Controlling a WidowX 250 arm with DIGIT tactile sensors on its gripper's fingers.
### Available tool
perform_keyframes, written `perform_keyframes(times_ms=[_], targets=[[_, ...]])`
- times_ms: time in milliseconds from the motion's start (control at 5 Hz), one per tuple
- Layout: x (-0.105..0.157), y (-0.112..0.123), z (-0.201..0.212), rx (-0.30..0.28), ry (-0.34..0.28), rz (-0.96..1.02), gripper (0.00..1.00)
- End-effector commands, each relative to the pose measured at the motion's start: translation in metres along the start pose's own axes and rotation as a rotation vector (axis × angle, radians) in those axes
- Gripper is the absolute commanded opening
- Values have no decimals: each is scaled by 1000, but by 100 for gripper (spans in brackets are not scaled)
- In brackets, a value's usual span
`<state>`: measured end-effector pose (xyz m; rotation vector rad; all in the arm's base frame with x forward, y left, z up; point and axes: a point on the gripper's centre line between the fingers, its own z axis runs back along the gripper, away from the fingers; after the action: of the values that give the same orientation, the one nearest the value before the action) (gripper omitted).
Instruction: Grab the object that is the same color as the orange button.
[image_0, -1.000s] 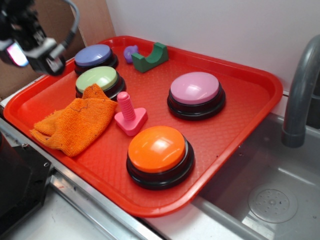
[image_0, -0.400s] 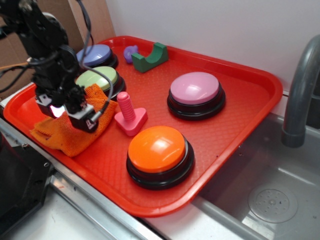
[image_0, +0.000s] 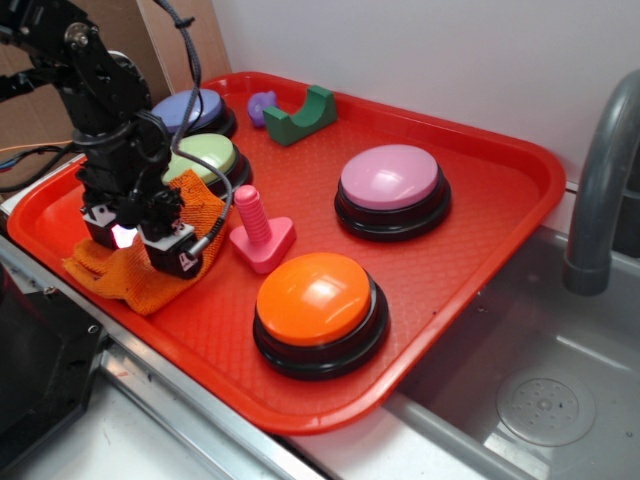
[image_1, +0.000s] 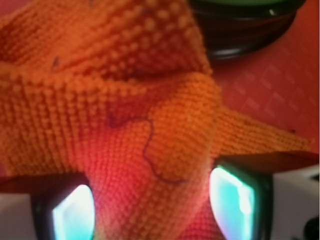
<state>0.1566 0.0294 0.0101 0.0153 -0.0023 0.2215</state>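
My open fingers straddle the raised fold (image_1: 155, 170), limp edges of the orange cloth (image_0: 142, 287) spread around it, so the cloth will bunch there when they close and droop on both sides when lifted.
The object, an orange knitted cloth (image_0: 108, 274), lies at the front left of the red tray (image_0: 480, 130). My gripper (image_0: 140, 245) is pressed down onto its middle. In the wrist view the cloth (image_1: 125, 100) fills the frame, and a raised fold of it sits between the two lit fingers (image_1: 72, 212), which stand wide apart. The gripper (image_1: 155, 210) is open around that fold. The orange button (image_0: 318, 300), a glossy dome on a black base, sits at the tray's front, right of the gripper and apart from it.
A pink screw toy (image_0: 258, 230) stands just right of the cloth. A green button (image_0: 205, 155) touches the cloth's far edge, with a purple button (image_0: 190, 108) behind it. There is also a pink button (image_0: 392, 180), a green block (image_0: 303, 115), and a faucet (image_0: 600, 180) over a sink (image_0: 540, 400).
The arm swung in from the upper left and came down over the cloth. Since 0.4 s ago it has sunk slightly lower into the cloth, bunching it.
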Motion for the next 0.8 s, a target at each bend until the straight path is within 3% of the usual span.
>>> perform_keyframes(times_ms=[0,600], targets=[[0,-2,10,19,-28,-1,0],[-1,5,28,24,-20,22,0]])
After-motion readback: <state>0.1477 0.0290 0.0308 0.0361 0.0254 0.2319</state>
